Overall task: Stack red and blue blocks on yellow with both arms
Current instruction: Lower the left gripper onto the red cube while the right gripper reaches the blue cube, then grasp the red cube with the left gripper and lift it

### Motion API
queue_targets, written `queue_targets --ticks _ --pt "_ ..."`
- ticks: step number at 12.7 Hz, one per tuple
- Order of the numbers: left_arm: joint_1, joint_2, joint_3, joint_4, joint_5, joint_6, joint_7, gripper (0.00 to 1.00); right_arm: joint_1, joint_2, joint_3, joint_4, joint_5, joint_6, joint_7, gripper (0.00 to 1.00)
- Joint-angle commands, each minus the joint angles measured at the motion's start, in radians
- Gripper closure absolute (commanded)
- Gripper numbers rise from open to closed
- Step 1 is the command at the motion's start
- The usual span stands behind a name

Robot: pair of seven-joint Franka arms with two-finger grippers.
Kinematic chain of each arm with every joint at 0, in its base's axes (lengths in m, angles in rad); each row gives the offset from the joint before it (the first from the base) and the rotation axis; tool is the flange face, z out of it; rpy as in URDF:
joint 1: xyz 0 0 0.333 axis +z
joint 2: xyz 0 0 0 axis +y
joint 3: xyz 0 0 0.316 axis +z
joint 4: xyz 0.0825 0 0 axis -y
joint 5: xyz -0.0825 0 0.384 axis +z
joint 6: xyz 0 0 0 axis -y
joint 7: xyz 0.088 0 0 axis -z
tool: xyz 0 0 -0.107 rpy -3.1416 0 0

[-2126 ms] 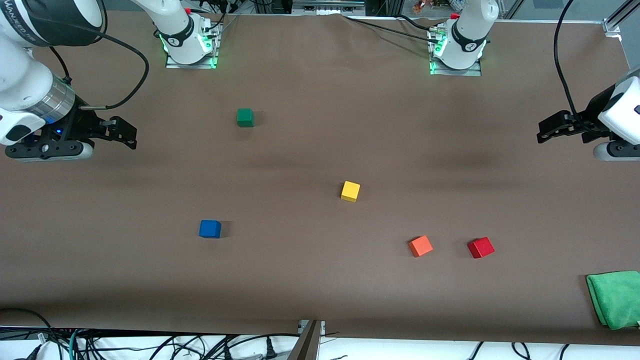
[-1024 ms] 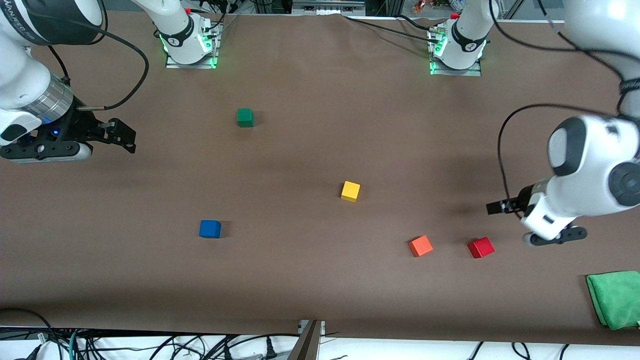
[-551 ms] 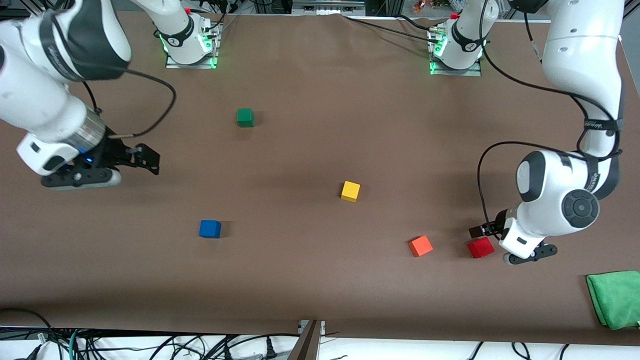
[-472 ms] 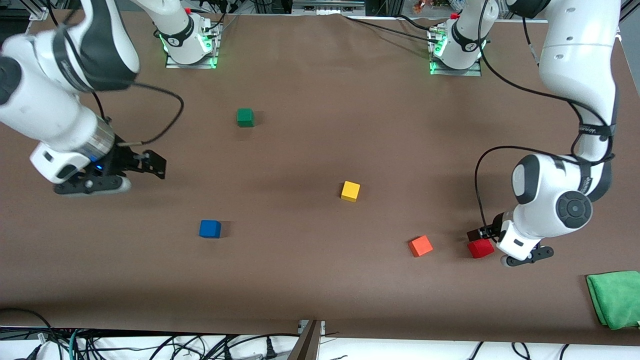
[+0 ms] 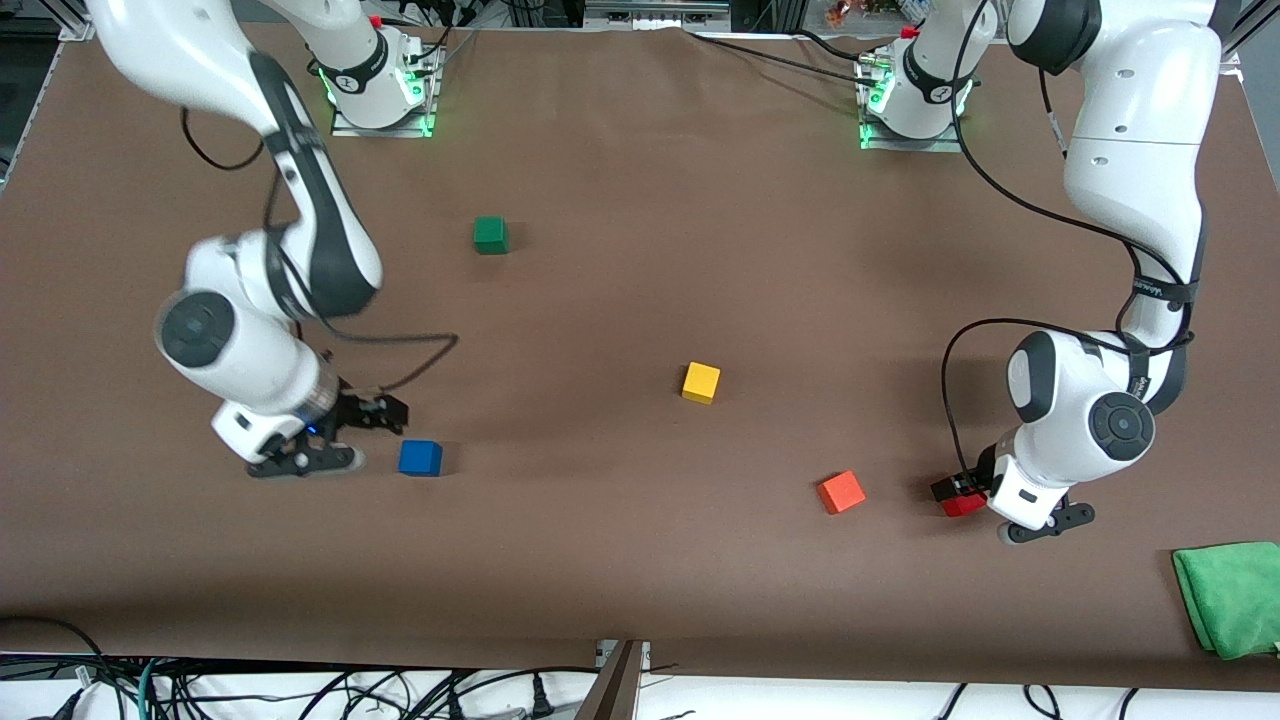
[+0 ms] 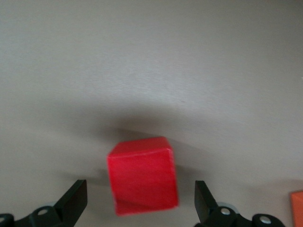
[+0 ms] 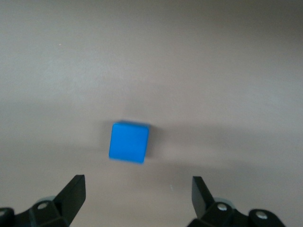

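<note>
The red block [image 6: 143, 177] sits crooked [image 6: 147, 211] between my open fingers. I expect that the red block will swivel flush with them when I grip it and lift it.
The red block [image 5: 965, 506] lies on the table toward the left arm's end, partly hidden by my left gripper [image 5: 956, 491]. In the left wrist view the red block [image 6: 142, 176] sits between the open fingers of the left gripper [image 6: 139, 204], which do not touch it. The blue block [image 5: 420, 457] lies toward the right arm's end. My right gripper [image 5: 387, 412] hangs low beside it, open; in the right wrist view the blue block [image 7: 129, 142] lies just ahead of the right gripper [image 7: 137, 195]. The yellow cube [image 5: 701, 382] stands alone mid-table.
An orange cube [image 5: 841, 491] lies beside the red block, toward the table's middle; its corner shows in the left wrist view [image 6: 298, 208]. A dark green cube [image 5: 490, 234] sits nearer the robot bases. A green cloth [image 5: 1230, 595] lies at the table's corner near the left arm's end.
Both arms swung in from the table's ends and came down. The left gripper has come down around the red block; the right gripper has come down beside the blue block. No block moved.
</note>
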Motion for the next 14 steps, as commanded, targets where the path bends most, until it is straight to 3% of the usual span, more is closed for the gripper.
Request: queue_targets --ticks 1,3,4,6,7,10,14 --pt "0.008 0.01 -0.005 0.011 0.013 0.006 -0.015 0.01 0.007 0.146 -0.001 0.137 0.062 -0.007 0.015 0.01" --pt "0.003 0.013 -0.005 0.011 0.014 0.007 -0.04 0.49 0.009 0.177 -0.001 0.133 0.073 0.014 0.019 0.01" --pt "-0.004 0.01 -0.005 0.013 0.016 0.006 -0.057 0.67 0.009 0.186 -0.001 0.128 0.073 0.019 0.019 0.01" --pt "-0.006 0.0 -0.01 0.014 0.017 -0.002 -0.063 0.93 0.015 0.188 -0.001 0.117 0.078 0.02 0.018 0.02" --pt "-0.006 -0.02 -0.023 0.014 0.017 -0.026 -0.06 1.0 0.015 0.188 -0.001 0.117 0.078 0.02 0.019 0.11" --pt "-0.033 -0.109 -0.118 0.037 0.031 -0.201 -0.064 1.0 0.016 0.206 -0.001 0.116 0.078 0.04 0.018 0.27" --pt "-0.231 -0.181 -0.126 0.045 0.028 -0.31 -0.064 1.0 0.015 0.208 -0.001 0.117 0.078 0.04 0.016 0.59"
